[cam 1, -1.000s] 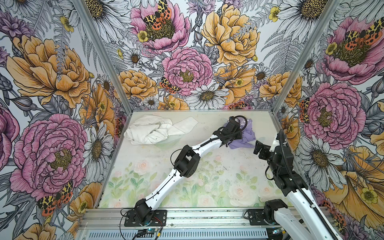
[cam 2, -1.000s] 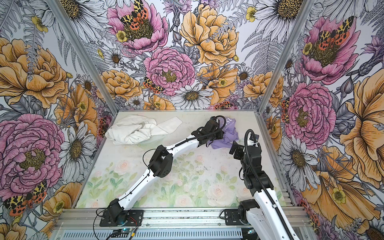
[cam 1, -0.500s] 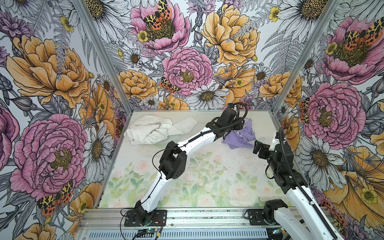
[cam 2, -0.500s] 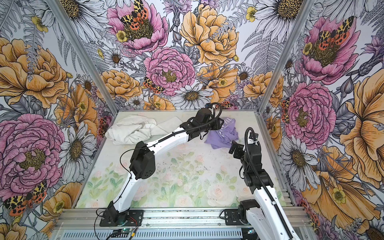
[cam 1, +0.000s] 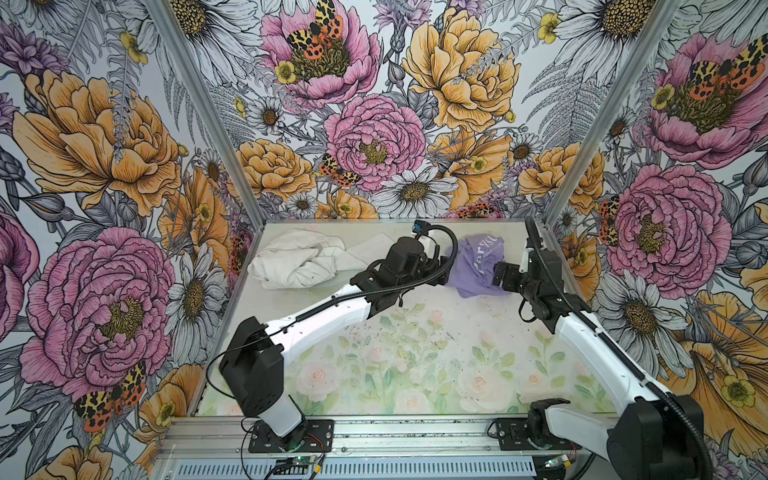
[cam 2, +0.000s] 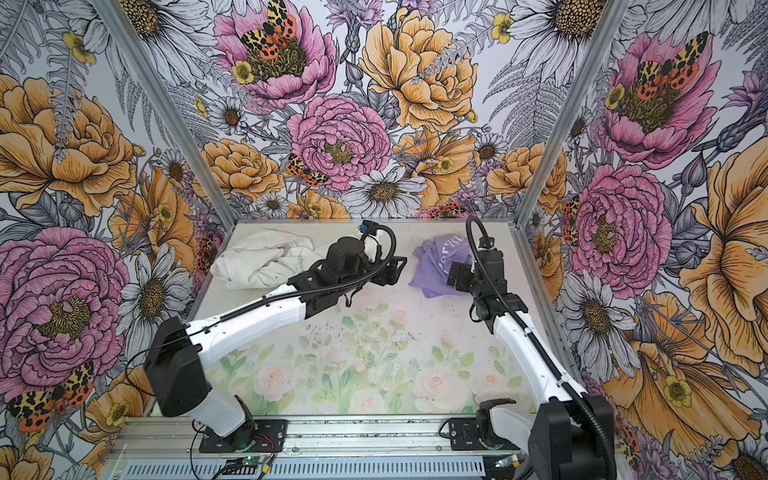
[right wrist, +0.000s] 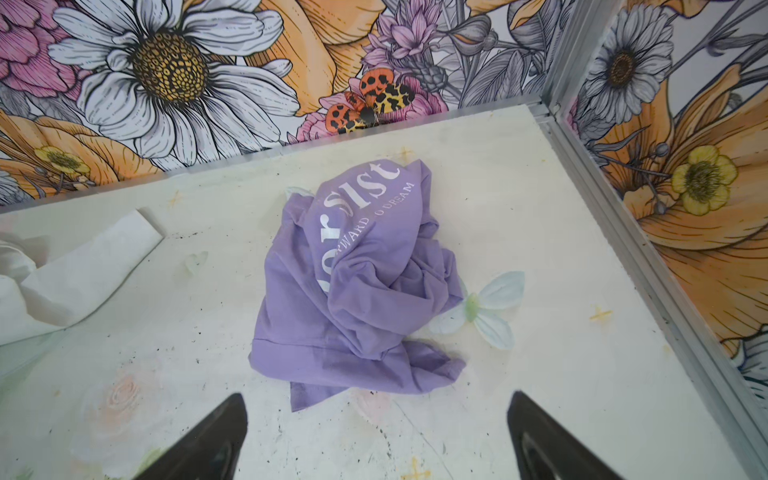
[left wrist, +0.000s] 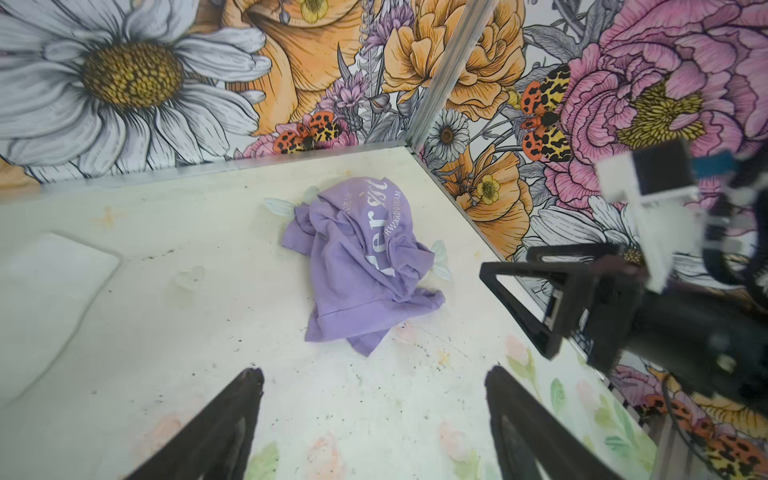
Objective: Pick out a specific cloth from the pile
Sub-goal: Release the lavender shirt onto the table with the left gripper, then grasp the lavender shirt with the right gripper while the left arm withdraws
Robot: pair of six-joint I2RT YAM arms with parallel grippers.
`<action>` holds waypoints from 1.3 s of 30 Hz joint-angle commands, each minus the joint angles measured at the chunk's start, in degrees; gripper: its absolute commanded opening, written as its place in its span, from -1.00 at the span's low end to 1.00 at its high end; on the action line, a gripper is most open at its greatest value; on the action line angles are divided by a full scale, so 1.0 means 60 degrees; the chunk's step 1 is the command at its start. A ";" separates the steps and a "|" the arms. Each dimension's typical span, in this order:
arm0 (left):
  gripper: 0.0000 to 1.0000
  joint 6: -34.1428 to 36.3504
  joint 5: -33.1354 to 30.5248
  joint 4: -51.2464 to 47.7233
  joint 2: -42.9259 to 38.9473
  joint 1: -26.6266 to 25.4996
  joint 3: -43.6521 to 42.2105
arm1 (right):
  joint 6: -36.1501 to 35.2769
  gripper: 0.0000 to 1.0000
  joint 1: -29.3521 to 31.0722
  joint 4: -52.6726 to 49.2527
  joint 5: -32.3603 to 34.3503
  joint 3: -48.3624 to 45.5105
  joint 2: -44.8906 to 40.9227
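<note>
The lavender cloth (cam 1: 473,268) is on my right gripper's side, past my left gripper, so next my right gripper grabs the cloth's lettered part (cam 1: 483,249) and moves it toward the corner.
The lavender cloth (cam 1: 478,266) (cam 2: 438,266), crumpled and with white lettering, lies on the table near the far right corner, apart from the pile (cam 1: 299,259) (cam 2: 259,259) of white cloths at the far left. My left gripper (left wrist: 374,374) is open and empty, a short way back from the cloth (left wrist: 361,266); in both top views it (cam 1: 438,268) (cam 2: 392,270) hovers just left of it. My right gripper (right wrist: 378,399) is open and empty too, close in front of the cloth (right wrist: 357,282), at its right edge in both top views (cam 1: 498,276) (cam 2: 455,274).
A pale flower (right wrist: 486,309) printed on the table top shows beside the cloth. The metal rail (right wrist: 623,232) of the right wall and the back wall stand close behind the cloth. A white cloth end (right wrist: 79,270) reaches out from the pile toward the middle.
My left gripper has opened, let go of the lavender cloth and drawn back to the left. The cloth now rests on the table. The right gripper has moved closer to it.
</note>
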 commanded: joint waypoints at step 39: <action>0.97 0.2325 -0.0600 0.0835 -0.5246 0.0948 -0.4464 | -0.0136 -1.00 -0.1673 0.0023 -0.0918 0.7220 0.5723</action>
